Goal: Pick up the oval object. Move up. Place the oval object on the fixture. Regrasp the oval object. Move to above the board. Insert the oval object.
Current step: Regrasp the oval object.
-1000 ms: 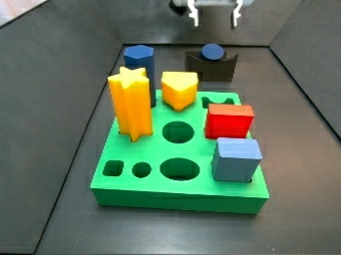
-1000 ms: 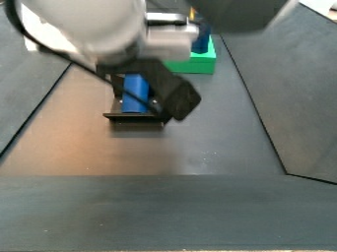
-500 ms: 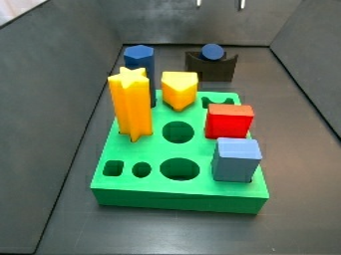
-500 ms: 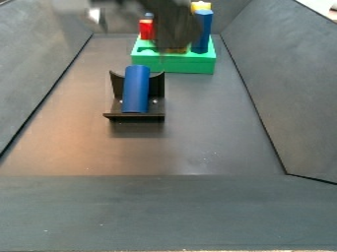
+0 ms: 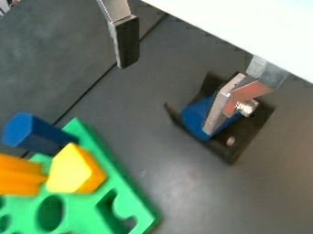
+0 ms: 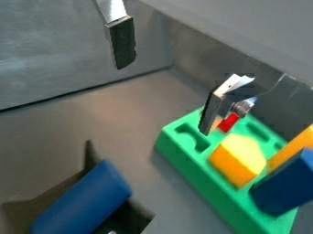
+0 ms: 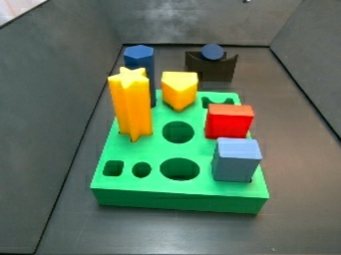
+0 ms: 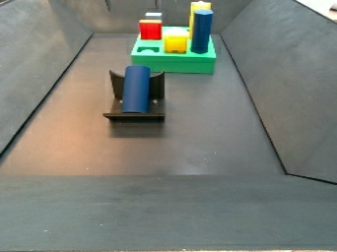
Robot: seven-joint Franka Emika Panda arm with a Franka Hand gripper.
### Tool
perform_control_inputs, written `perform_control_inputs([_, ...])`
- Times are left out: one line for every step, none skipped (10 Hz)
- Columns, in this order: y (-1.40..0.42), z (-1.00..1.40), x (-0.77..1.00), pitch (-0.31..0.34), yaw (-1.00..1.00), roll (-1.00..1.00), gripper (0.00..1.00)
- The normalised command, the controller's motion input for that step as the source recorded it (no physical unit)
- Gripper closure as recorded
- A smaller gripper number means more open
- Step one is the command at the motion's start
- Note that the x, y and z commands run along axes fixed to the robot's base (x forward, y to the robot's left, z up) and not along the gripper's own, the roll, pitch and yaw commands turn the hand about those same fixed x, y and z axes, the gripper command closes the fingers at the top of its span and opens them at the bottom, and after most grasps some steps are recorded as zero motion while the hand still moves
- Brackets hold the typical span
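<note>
The dark fixture's notch (image 7: 213,61) is open at the top, so the peg (image 7: 213,51) will come out and leave the fixture behind once the robot's gripper has gone down, closed on the peg and lifts.
The oval object (image 8: 137,87), a dark navy-blue peg, lies in the notch of the dark fixture (image 8: 134,116), apart from the gripper. Both side views show it (image 7: 212,53) on the fixture (image 7: 221,71), near the green board (image 7: 173,185). The gripper (image 5: 175,73) is open and empty, high above the floor. It shows mainly in the wrist views (image 6: 171,78). In a wrist view the peg (image 5: 196,118) and fixture (image 5: 240,143) lie below, partly behind one finger (image 5: 225,106). The peg also shows in a wrist view (image 6: 83,197), beside the board (image 6: 196,174).
The board (image 8: 175,63) carries an orange star peg (image 7: 130,100), a yellow piece (image 7: 178,90), a red cube (image 7: 229,122) and a grey-blue cube (image 7: 237,159). A blue hexagonal peg (image 7: 139,58) stands on one corner of it. Sloping dark walls (image 7: 309,90) enclose the floor.
The gripper has risen almost out of both side views, leaving the oval object lying on the fixture. The peg and board have not moved.
</note>
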Motion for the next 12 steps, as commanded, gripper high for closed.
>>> perform_control_inputs([-0.02,0.01,-0.01,0.044,0.02,1.00,0.00])
perform_control_inputs([-0.02,0.01,-0.02,0.039,0.02,1.00,0.00])
perform_control_inputs([-0.02,0.02,-0.02,0.037,0.02,1.00,0.00])
perform_control_inputs([-0.02,0.01,-0.02,0.032,0.02,1.00,0.00])
perform_control_inputs([-0.02,0.00,-0.01,0.029,0.02,1.00,0.00])
perform_control_inputs([-0.02,0.00,-0.01,0.027,0.02,1.00,0.00])
perform_control_inputs([-0.02,0.00,-0.01,0.030,0.03,1.00,0.00])
perform_control_inputs([-0.02,0.01,0.00,0.035,0.03,1.00,0.00])
perform_control_inputs([-0.02,0.00,0.01,0.040,0.03,1.00,0.00])
perform_control_inputs([-0.02,-0.01,0.02,0.049,0.03,1.00,0.00])
perform_control_inputs([-0.02,-0.01,0.04,0.056,0.04,1.00,0.00])
perform_control_inputs([-0.02,-0.01,0.04,0.062,0.04,1.00,0.00])
